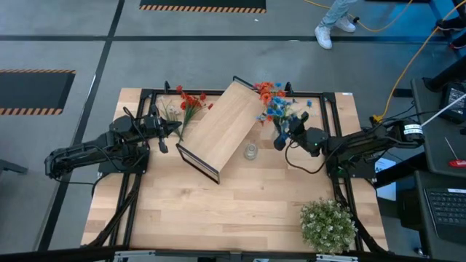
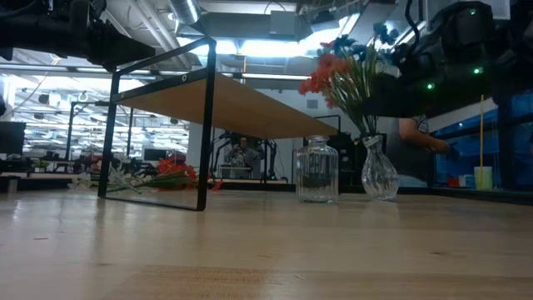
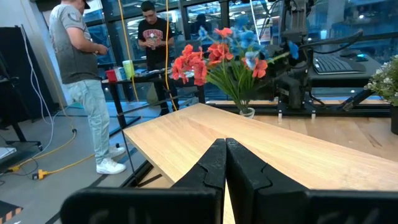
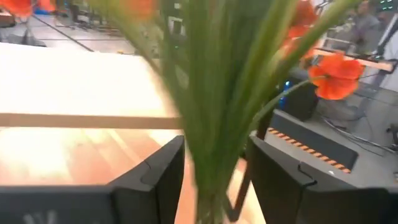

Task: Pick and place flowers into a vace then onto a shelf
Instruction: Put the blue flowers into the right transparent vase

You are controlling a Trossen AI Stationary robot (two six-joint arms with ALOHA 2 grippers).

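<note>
My right gripper is at the flowers' stems (image 2: pixel 358 110), above the vase's rim, so I need to open, back away and come down around the vase's neck (image 2: pixel 374 147) to move it.
A bunch of flowers (image 1: pixel 275 102) with red-orange and blue blossoms stands upright in a small glass vase (image 2: pixel 379 171). The vase rests on the table just right of the shelf (image 1: pixel 222 127). The shelf is a light-wood board on a black wire frame, lying askew mid-table. My right gripper (image 1: pixel 280 138) is at the stems, part open around them (image 4: pixel 216 149). My left gripper (image 1: pixel 171 129) is shut (image 3: pixel 225 155) and sits by the shelf's left end, looking across the board (image 3: pixel 261 149). I see no contact there. My right gripper has the bunch of green stems (image 4: pixel 214 134) between its two fingers (image 4: pixel 168 168), below the blossoms. The fingers come level from the table's right side and lie across the stems. The flowers stay upright in the vase, which stands on the table.
A clear glass jar (image 1: pixel 250 151) stands beside the vase, near the shelf's right edge. Loose red and white sprigs (image 1: pixel 188 102) lie at the far left of the table. A bushy green plant (image 1: pixel 328 225) sits at the near right corner. People stand beyond the table (image 3: pixel 81 74).
</note>
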